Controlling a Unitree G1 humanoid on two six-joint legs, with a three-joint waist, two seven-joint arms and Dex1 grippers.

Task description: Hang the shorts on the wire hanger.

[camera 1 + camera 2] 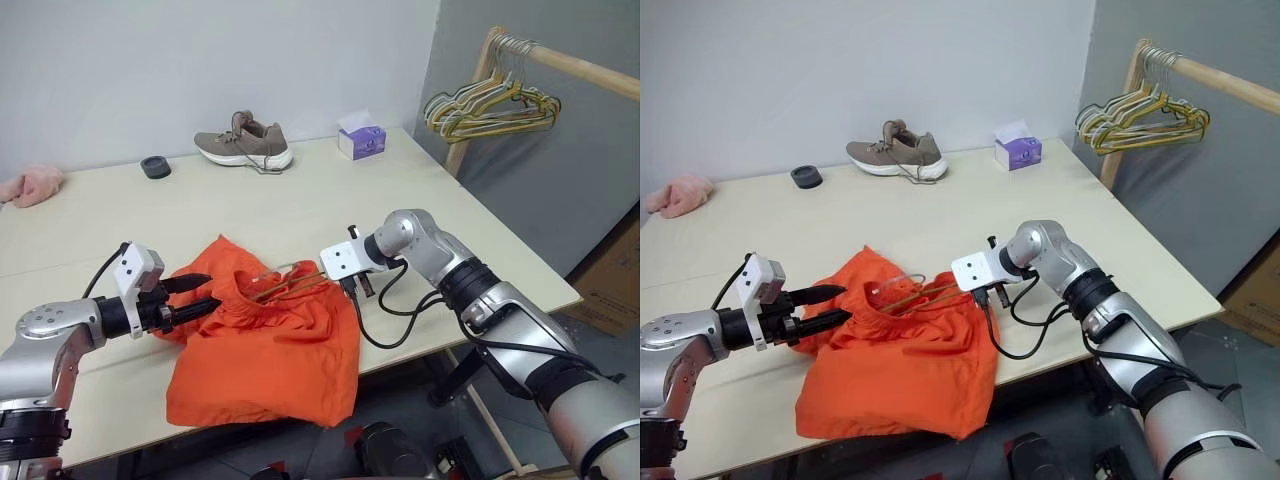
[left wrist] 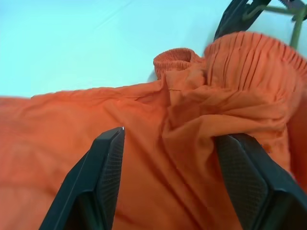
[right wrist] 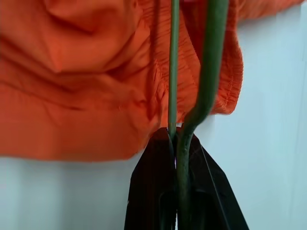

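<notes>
The gathered waistband (image 1: 240,292) has close puckers (image 2: 249,60) running along it, so it will stretch out long and straight when the robot pulls it over the wire hanger.
The orange shorts (image 1: 270,350) lie crumpled near the table's front edge, waistband (image 2: 254,57) raised and bunched. The thin wire hanger (image 1: 290,285) pokes into the waistband opening from the right. My right gripper (image 1: 322,272) is shut on the hanger's wire; in the right wrist view the wire (image 3: 173,72) runs straight out from its clamped fingers (image 3: 153,182) into the fabric. My left gripper (image 1: 205,293) stands open at the shorts' left side, its fingers (image 2: 103,167) on either side of a fold of orange cloth.
At the back of the table (image 1: 450,220) are a brown shoe (image 1: 245,142), a purple tissue box (image 1: 361,140), a black round object (image 1: 155,166) and a pink cloth (image 1: 32,186). Coloured hangers (image 1: 490,108) hang on a wooden rail at the right. A cardboard box (image 1: 615,280) stands beyond the right edge.
</notes>
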